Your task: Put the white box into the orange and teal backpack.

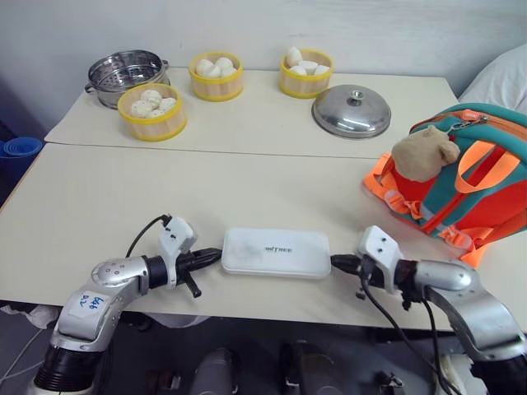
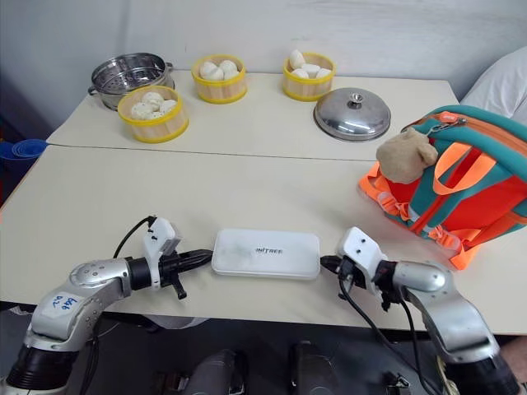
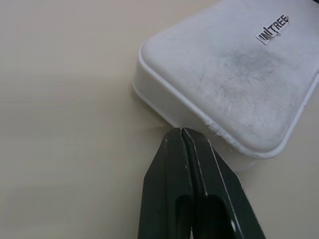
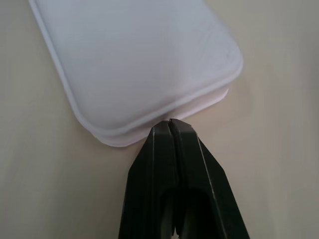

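Note:
My closed grippers are only pushing against the white box's ends (image 1: 326,257), so next my right gripper should stay at the box's right end while my left gripper turns and goes toward the box's near corner (image 1: 230,267).
The white box (image 1: 276,252) lies flat on the table near its front edge, dark lettering on its lid. My left gripper (image 1: 216,254) is shut, its tip against the box's left end (image 3: 199,119). My right gripper (image 1: 336,262) is shut too, its tip at the box's right end (image 4: 149,74). Neither grips the box. The orange and teal backpack (image 1: 469,177) lies at the table's right edge with a tan plush toy (image 1: 422,154) on it.
At the back of the beige table (image 1: 123,197) stand three yellow steamer baskets of buns (image 1: 151,110), a steel steamer pot (image 1: 125,74) and a steel lid (image 1: 352,113). A seam crosses the table between the back row and the box.

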Available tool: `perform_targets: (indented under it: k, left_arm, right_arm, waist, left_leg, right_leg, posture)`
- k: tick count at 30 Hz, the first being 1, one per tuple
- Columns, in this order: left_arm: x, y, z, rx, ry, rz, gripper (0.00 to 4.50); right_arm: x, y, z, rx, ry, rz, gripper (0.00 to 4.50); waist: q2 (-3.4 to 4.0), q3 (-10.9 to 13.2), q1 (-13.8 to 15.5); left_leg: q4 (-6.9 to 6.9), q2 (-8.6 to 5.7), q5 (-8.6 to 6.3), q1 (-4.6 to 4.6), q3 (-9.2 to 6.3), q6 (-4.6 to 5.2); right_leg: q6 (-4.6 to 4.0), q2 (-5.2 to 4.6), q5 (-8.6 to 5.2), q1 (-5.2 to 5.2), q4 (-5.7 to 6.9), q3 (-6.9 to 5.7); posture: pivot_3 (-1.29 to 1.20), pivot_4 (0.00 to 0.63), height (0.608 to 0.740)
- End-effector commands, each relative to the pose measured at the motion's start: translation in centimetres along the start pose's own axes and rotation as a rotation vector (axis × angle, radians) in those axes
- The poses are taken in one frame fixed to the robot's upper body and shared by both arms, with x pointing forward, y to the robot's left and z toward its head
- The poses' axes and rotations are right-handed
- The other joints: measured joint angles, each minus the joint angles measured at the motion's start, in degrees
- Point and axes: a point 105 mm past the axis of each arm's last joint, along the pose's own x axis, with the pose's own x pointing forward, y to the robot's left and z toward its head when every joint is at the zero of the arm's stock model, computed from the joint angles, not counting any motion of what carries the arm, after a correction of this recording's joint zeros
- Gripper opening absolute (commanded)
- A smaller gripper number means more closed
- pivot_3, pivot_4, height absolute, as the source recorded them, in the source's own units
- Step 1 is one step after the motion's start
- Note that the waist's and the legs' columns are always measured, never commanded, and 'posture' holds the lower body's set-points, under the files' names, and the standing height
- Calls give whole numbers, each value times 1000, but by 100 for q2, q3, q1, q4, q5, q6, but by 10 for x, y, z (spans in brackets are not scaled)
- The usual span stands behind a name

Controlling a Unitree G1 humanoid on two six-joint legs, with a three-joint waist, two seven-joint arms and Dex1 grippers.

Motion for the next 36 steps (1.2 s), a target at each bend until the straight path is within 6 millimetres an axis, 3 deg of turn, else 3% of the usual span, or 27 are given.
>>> perform_targets:
  k: [1, 3, 4, 7, 10, 12, 18, 23, 30, 36]
  left_arm:
    - [-5, -1, 3, -32, 2, -6, 34]
    - [-11, 6, 1, -116, 17, -3, 34]
    - [-19, 8, -4, -280, 69, -39, 212]
    - [-38, 1, -3, -546, 186, -172, 850]
    - [-48, 16, 15, -769, 177, -229, 1717]
    - [-46, 24, 16, -833, 192, -208, 2288]
    - [-22, 19, 23, -943, 215, -342, 4136]
    - [-4, 12, 19, -1000, 248, -386, 4136]
    - [24, 6, 17, -1021, 241, -374, 4136]
    - [27, 13, 19, -1042, 226, -346, 4136]
  right_arm:
    - [-21, -6, 3, -23, 11, -38, 0]
    - [-30, -13, -6, -17, 51, -65, 0]
    - [-34, -18, -11, -18, 71, -86, 0]
    - [-40, -24, -19, -20, 98, -109, 0]
    - [-40, -26, -21, -39, 105, -100, 0]
    - [-38, -23, -21, -41, 96, -96, 0]
    - [-24, -12, -16, -80, 79, -38, 0]
    - [-7, -7, -4, -115, 40, 2, 0]
    - [12, -4, -3, -142, 33, 28, 0]
    - [9, -7, -10, -142, 51, 24, 0]
  waist:
    - [0, 0, 7]
    - [-1, 1, 19]
    - [-2, 1, 20]
    - [-14, 7, 11]
    - [-15, 8, 8]
    - [-15, 8, 18]
    - [-23, 12, 18]
    - [-23, 12, 14]
    - [-23, 11, 58]
    - [-26, 9, 143]
  left_leg:
    - [0, 0, 1, 1, 0, 1]
    - [-1, -1, 1, 1, -2, 2]
    - [0, -1, 1, -1, -2, 2]
    - [4, -1, 3, -4, -14, 1]
    - [1, -3, 15, -2, -14, -18]
    - [3, -5, 21, -2, -15, -27]
    - [4, -6, 20, -5, -15, -40]
    - [12, -5, 22, -2, -15, -46]
    - [21, -7, 23, -2, -17, -48]
    - [33, -7, 23, 1, -17, -47]
  right_leg:
    - [0, 0, 0, 1, 1, 1]
    - [0, 0, 0, 2, 0, 0]
    - [0, 0, 0, 1, -2, 0]
    - [0, 4, 0, 1, -1, -7]
    - [-1, 6, -2, 0, 0, -7]
    - [0, 6, -2, 1, 2, -8]
    - [4, 4, -4, 1, -1, -7]
    - [4, 4, -4, 2, 7, -6]
    - [4, 2, -4, 6, 10, -7]
    - [6, 3, -3, 10, 16, -8]
  posture:
    - [0, 150, 740]
    - [0, 150, 740]
    - [0, 150, 740]
    - [0, 150, 740]
    - [0, 150, 740]
    - [0, 150, 740]
    - [0, 150, 740]
    - [0, 150, 740]
    - [0, 150, 740]
    - [0, 150, 740]
